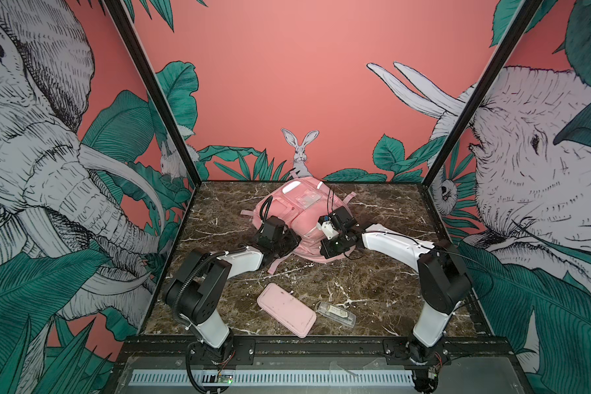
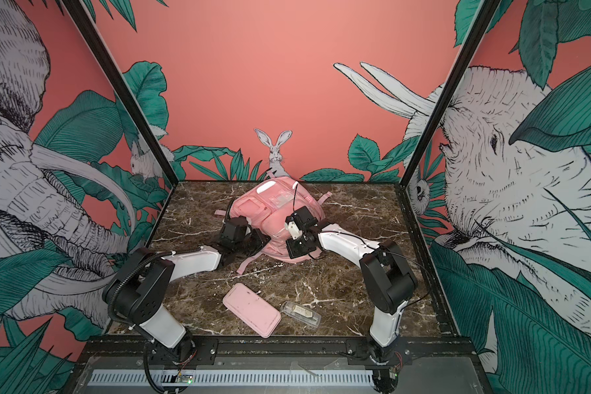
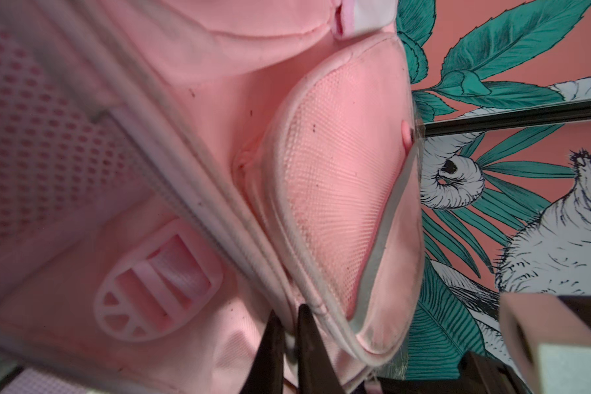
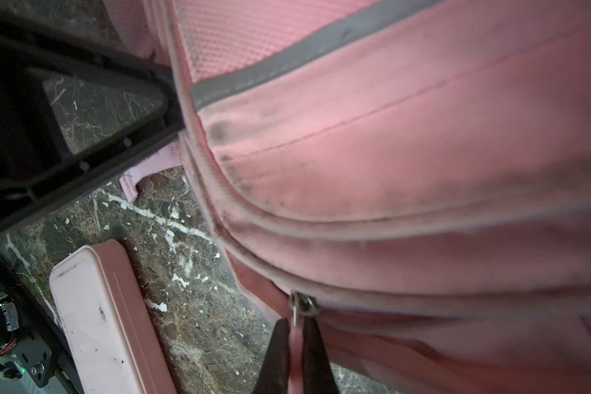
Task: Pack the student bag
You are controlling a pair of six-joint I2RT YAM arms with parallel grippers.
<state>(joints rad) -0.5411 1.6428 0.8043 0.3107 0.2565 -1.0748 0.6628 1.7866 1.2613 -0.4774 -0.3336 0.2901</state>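
Note:
I should back my left gripper off because the bag's side seam (image 3: 259, 264) buckles there. Meanwhile, my right gripper should pull the zip pull (image 4: 297, 316) back to straighten the seam.
The student bag (image 1: 297, 218) (image 2: 273, 211), a big soft pink backpack, lies flat at the back middle of the marble table in both top views. My left gripper (image 1: 287, 243) (image 3: 289, 317) presses against its near left side. Its dark jaws are almost together, with a thin bit of the bag's (image 3: 338, 170) seam edge between them. My right gripper (image 1: 324, 253) (image 4: 296, 324) is at the bag's (image 4: 389, 153) near right edge. It is shut on the pink zip pull, just below the metal slider (image 4: 301, 304). The zip looks parted beside the slider.
A flat pink pencil pouch (image 1: 285, 308) (image 2: 251, 308) (image 4: 106, 324) lies near the front middle of the table (image 1: 372, 273). A small clear plastic case (image 1: 336, 312) (image 2: 301, 312) is just to its right. Pink straps (image 1: 276, 264) trail from the bag. Patterned walls close three sides.

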